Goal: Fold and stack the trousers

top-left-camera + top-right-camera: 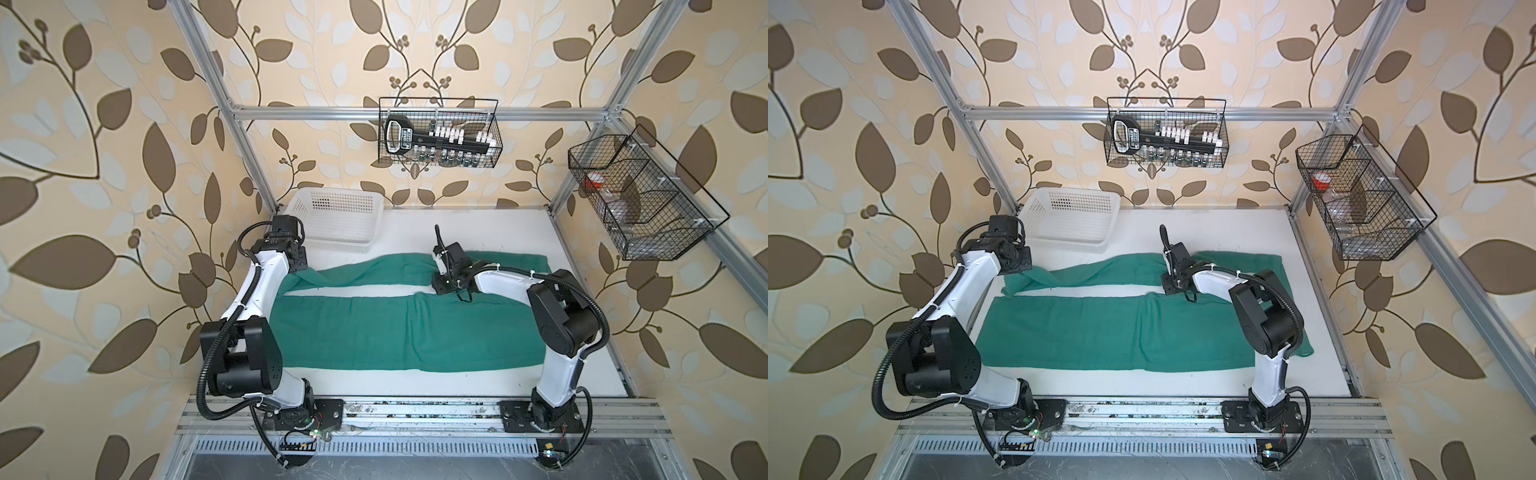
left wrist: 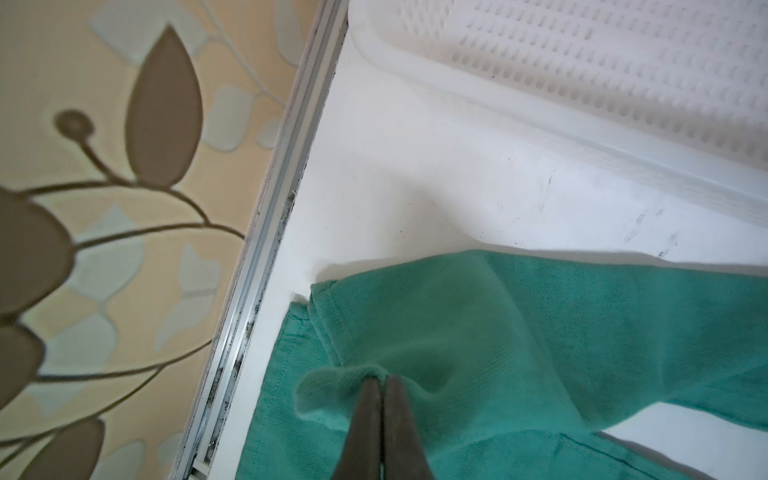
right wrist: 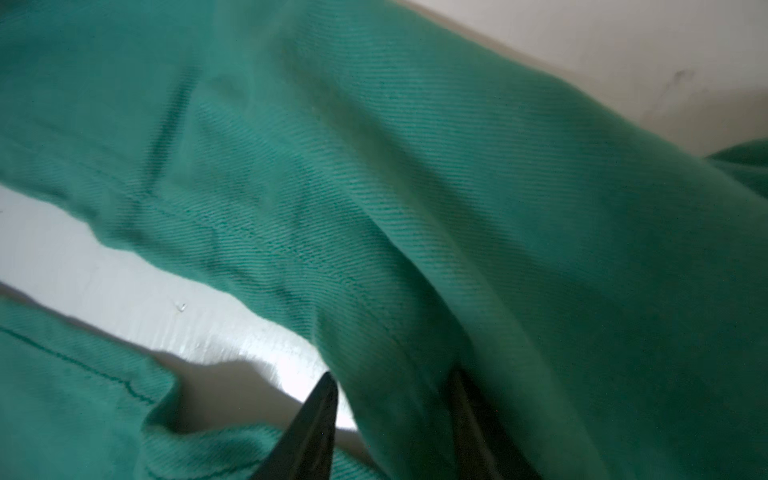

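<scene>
Next, I take the hem (image 2: 321, 308) beside the rail with my left gripper and spread the leg flat before folding, because the far leg's hem end lies bunched in a fold (image 2: 332, 392).
The teal-green trousers (image 1: 374, 328) (image 1: 1100, 328) lie flat across the white table, both legs running left and the waist at the right. My left gripper (image 1: 300, 270) (image 2: 382, 378) is shut on a pinch of the far leg's hem, lifting it slightly at the table's left edge. My right gripper (image 1: 438, 286) (image 3: 392, 376) presses down on the far leg near the crotch. Its jaws stand apart around a raised fold of trousers (image 3: 374, 187), and a strip of white table shows between one finger and the cloth.
A white perforated basket (image 1: 336, 220) (image 2: 582, 62) stands at the back left, just behind the far leg. Two black wire baskets (image 1: 440, 133) (image 1: 636, 195) hang on the frame above the back and right. An aluminium rail (image 2: 266, 291) borders the left table edge.
</scene>
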You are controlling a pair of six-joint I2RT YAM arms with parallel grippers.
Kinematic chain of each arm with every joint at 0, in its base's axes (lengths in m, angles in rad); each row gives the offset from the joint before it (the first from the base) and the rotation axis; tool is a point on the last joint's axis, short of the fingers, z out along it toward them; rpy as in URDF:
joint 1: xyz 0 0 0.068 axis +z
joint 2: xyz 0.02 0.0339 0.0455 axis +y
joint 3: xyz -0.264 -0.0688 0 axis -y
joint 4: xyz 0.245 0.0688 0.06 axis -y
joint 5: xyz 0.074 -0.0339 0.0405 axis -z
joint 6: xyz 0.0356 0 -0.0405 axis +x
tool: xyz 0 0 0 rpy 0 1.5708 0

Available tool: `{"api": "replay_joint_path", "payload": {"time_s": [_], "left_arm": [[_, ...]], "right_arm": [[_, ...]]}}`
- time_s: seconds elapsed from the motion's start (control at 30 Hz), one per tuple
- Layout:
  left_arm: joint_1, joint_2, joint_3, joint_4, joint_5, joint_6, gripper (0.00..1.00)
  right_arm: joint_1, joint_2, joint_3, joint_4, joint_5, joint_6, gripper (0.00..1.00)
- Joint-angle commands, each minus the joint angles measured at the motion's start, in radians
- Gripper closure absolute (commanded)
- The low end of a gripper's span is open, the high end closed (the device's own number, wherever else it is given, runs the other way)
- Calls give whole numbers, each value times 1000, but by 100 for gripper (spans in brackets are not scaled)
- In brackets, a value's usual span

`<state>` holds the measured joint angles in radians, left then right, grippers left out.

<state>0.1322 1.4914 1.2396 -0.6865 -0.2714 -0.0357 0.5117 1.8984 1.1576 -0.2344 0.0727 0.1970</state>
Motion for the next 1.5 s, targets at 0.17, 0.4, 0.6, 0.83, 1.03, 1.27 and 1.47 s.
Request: {"api": "replay_joint_path", "payload": {"time_s": [0.17,0.4,0.6,0.83,1.03,1.27,1.47], "left_arm": [[5,-45,69,-25,-72,-16,100],[6,-82,54,-107,-173,-52,100],[4,-99,-60,-125,-163,-129,100],[5,-127,-147,-190,-127,-288,100],[5,-199,-215,-233,-49,-418,100],[12,-288,-288,-265,-48,-502,89],[15,-382,-308,-325,-43,-522,76]], "right_arm": [[23,-53,8,-53,110,-59,95],[33,-221,-125,-107,86,-90,98],[50,-253,-209,-149,59,-85,96],[53,-270,-233,-181,43,-76,94],[79,-312,-247,-217,11,-59,89],[72,-373,-194,-272,-56,-93,64],[25,-420,-96,-278,-158,-122,51]]}}
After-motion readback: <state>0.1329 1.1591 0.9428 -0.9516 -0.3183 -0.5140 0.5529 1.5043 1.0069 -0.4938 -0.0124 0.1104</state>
